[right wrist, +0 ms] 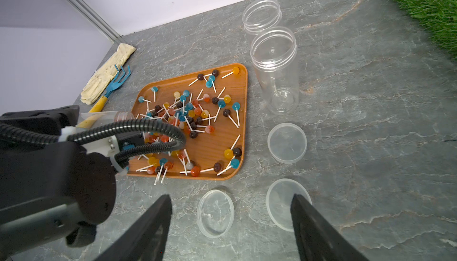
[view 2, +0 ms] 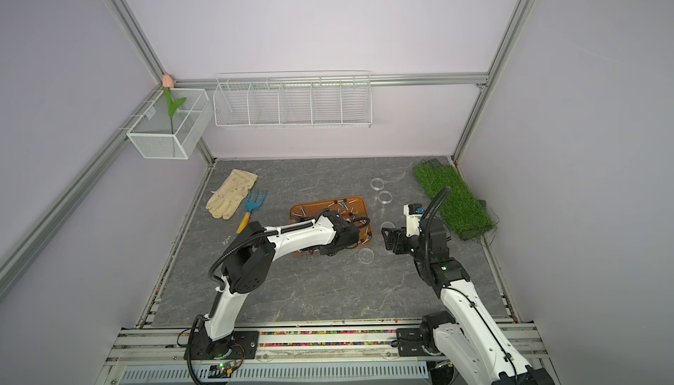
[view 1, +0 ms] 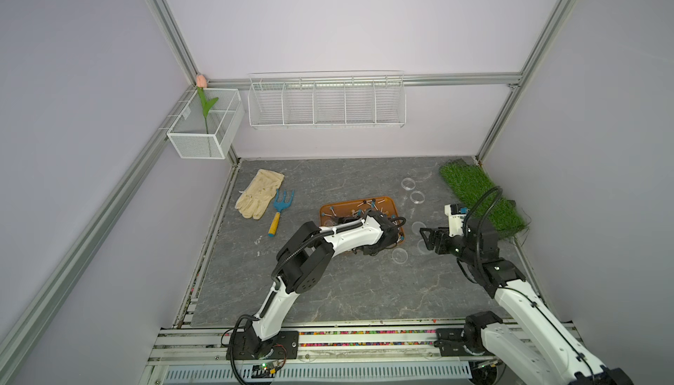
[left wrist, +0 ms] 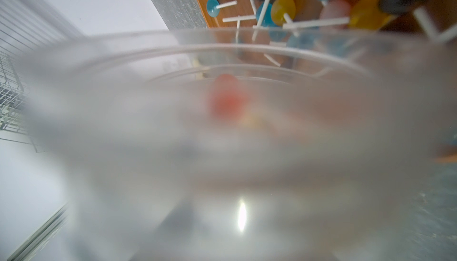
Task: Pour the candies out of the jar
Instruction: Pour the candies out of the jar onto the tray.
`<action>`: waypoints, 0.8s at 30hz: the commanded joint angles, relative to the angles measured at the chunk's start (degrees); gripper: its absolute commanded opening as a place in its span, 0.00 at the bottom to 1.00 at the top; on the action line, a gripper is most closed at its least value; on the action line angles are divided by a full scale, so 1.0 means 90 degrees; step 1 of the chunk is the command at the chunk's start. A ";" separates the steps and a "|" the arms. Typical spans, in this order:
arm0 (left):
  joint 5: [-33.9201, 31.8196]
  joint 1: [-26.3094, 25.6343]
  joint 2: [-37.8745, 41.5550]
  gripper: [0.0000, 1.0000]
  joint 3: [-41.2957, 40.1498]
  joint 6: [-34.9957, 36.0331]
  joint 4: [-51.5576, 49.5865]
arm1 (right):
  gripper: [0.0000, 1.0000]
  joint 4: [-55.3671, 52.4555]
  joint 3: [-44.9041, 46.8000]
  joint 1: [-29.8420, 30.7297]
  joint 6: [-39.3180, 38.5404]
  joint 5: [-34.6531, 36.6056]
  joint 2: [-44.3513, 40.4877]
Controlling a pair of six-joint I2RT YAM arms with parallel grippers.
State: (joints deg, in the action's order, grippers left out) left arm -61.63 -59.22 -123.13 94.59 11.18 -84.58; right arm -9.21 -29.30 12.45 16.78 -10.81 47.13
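Note:
The tipped jar has red candy (left wrist: 228, 97) inside, so the robot's left gripper should turn the jar's opening upward over the orange tray (view 1: 363, 205) for the right gripper to reach.
The clear jar (right wrist: 122, 116) lies tipped on its side over the near-left part of the orange tray (right wrist: 222, 128), its threaded mouth towards the tray's middle. My left gripper (right wrist: 79, 120) is shut on the jar; its fingers are hidden under the arm in both top views. The jar's blurred wall (left wrist: 222, 148) fills the left wrist view, with one red blur inside it. Many candies (right wrist: 183, 113) lie scattered on the tray, also seen past the jar's rim as candies (left wrist: 282, 9). My right gripper (right wrist: 231, 202) hangs open and empty over the table to the right of the tray (view 1: 392, 204).
Two empty clear jars (right wrist: 274, 74) stand right of the tray's far end. Three clear lids (right wrist: 286, 142) lie by its near right corner. A glove (view 1: 259, 193) and a blue hand rake (view 1: 279, 211) lie at the left, a grass mat (view 1: 477, 197) at the right.

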 commanded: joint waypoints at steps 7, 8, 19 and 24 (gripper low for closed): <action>0.0648 0.0044 0.0908 0.53 -0.0393 0.0340 0.0882 | 0.79 -0.0756 -0.0252 -0.0033 0.0181 -0.0030 0.0001; 0.0861 0.0066 0.1003 0.53 -0.0458 0.0470 0.1080 | 0.79 -0.0841 -0.0292 -0.0040 0.0205 -0.0053 -0.0034; -0.0731 0.0174 0.0934 0.52 -0.0991 0.1658 0.2214 | 0.78 -0.1394 -0.0504 -0.0035 0.0394 0.0052 -0.0284; -0.0768 0.0174 0.0960 0.52 -0.0983 0.1480 0.1911 | 0.78 -0.1426 -0.0577 -0.0035 0.0330 -0.0063 -0.0257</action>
State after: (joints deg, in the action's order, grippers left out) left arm -66.06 -57.76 -116.03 85.49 24.51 -66.63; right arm -21.30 -32.77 12.45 19.51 -10.41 45.21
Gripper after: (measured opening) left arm 0.552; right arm 0.782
